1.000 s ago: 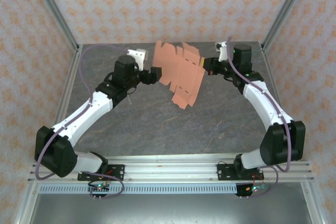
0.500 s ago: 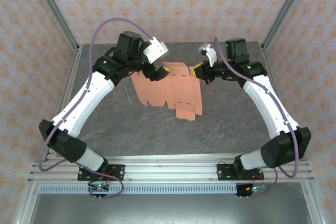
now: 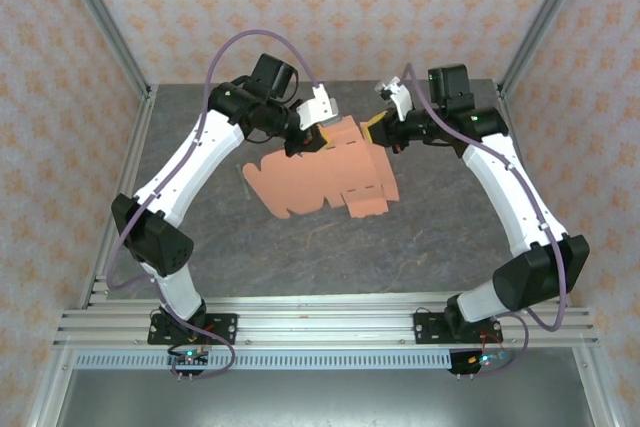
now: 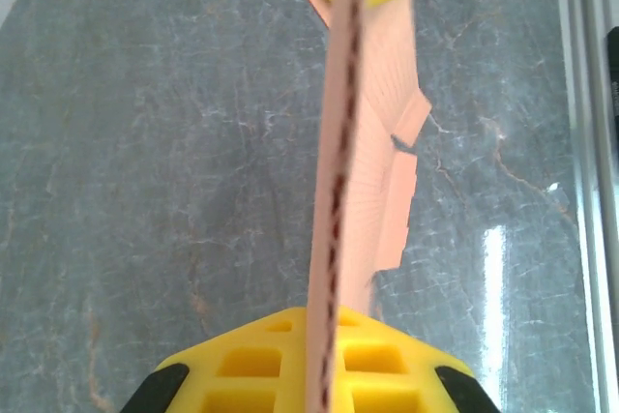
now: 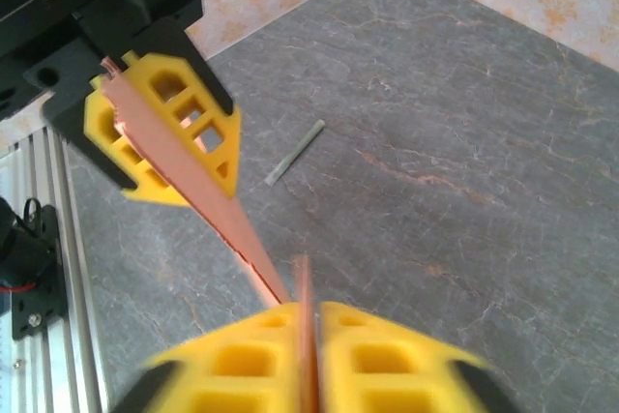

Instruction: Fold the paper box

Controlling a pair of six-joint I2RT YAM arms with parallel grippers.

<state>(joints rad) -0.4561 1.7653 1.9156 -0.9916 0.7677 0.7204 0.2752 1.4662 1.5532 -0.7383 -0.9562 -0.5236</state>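
Note:
Next, I lower the paper box (image 3: 312, 177) flat toward the table's front (image 3: 330, 249) and open my left gripper before folding, because the box is hanging tilted between both grippers.
The paper box (image 3: 320, 172) is a flat salmon-orange die-cut sheet with flaps and tabs, hanging tilted above the table between both arms. My left gripper (image 3: 312, 137) is shut on its upper edge; in the left wrist view the card (image 4: 334, 191) runs edge-on between the yellow pads (image 4: 327, 326). My right gripper (image 3: 378, 129) holds the sheet's upper right corner. There the card edge (image 5: 311, 287) stands between nearly closed yellow fingers (image 5: 311, 326), with a hair of a gap on one side. The left gripper (image 5: 164, 132) faces it, the sheet (image 5: 208, 200) stretching between them.
A small pale stick (image 3: 243, 179) lies on the grey marbled table (image 3: 300, 247) under the sheet's left side, the same stick (image 5: 295, 152) appearing in the right wrist view. Metal frame posts and patterned walls close in the back and sides; a rail (image 3: 320, 317) runs along the front.
My left arm swung up and rightwards to the sheet's top edge and closed on it. The sheet tipped from hanging steeply to lying flatter and wider. The right gripper also moved.

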